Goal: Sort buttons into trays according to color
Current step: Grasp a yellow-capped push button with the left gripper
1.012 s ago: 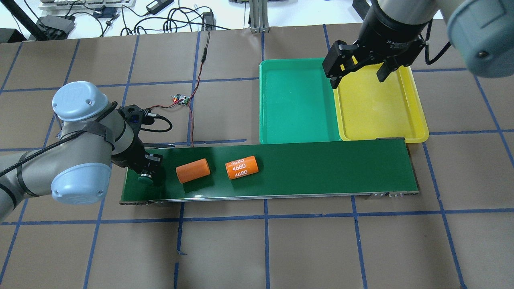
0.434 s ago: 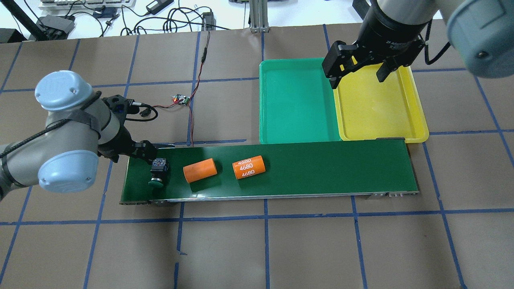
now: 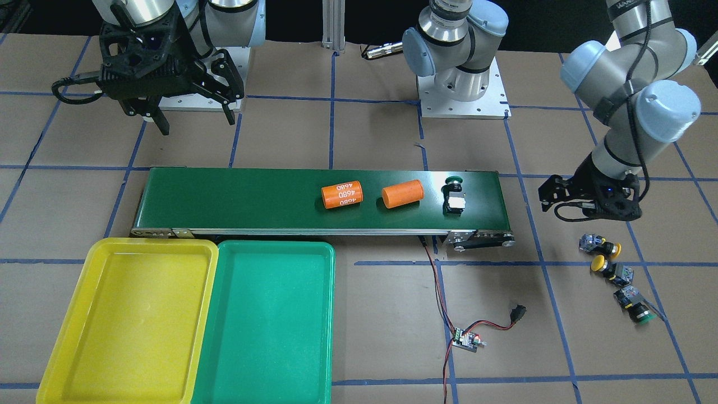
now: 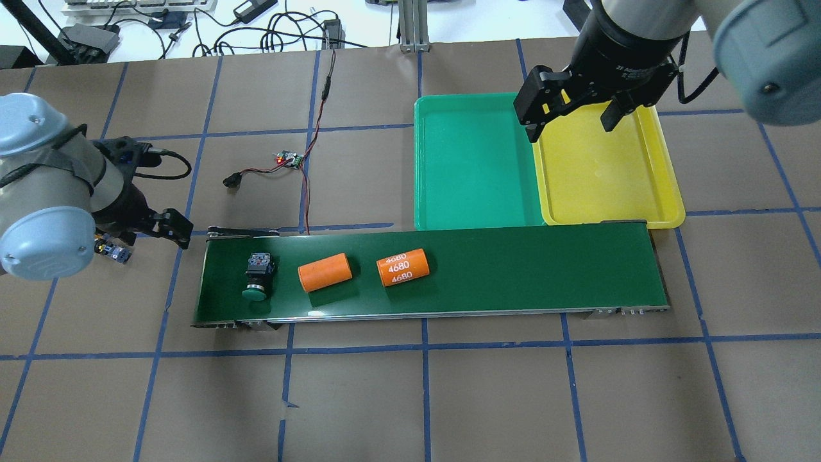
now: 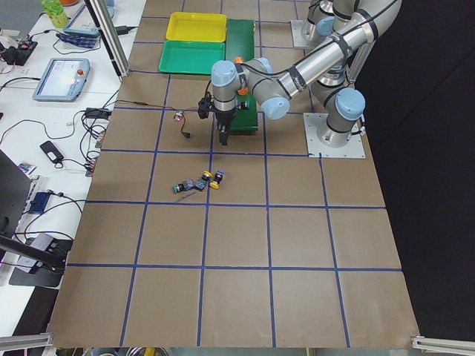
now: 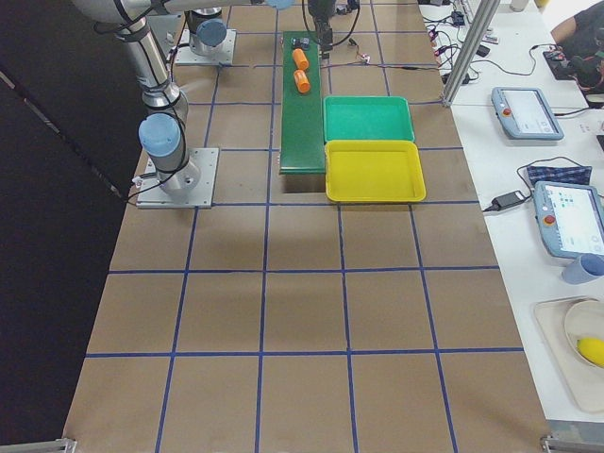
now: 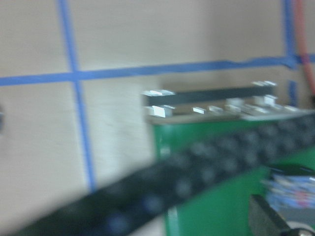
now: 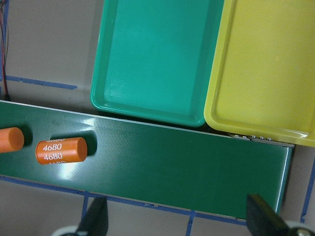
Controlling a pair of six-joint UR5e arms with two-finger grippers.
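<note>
I expect a yellow button (image 3: 600, 245) to ride behind orange cylinders and the green button (image 3: 454, 196) when I carry it to the conveyor belt, because they sit spaced along the belt.
A green button (image 4: 258, 279) lies on its side at the left end of the conveyor belt (image 4: 513, 269); it also shows in the front view (image 3: 453, 196). My left gripper (image 4: 172, 229) is open and empty, off the belt's left end, seen too in the front view (image 3: 552, 201). Two yellow buttons (image 3: 603, 246) (image 3: 608, 268) and one green button (image 3: 634, 306) lie on the table just beyond it. My right gripper (image 4: 571, 122) is open and empty, hovering high above the right part of the belt. Both trays hold nothing.
Two orange cylinders (image 4: 325, 272) (image 4: 403, 267) lie on the belt to the right of the green button. A small circuit board with red wires (image 4: 288, 158) lies behind the belt. The left wrist view is blurred and shows the belt's end (image 7: 211, 105).
My left gripper let go of the green button on the belt and pulled back left, off the belt. The button and both cylinders drifted right. The right arm stayed still.
</note>
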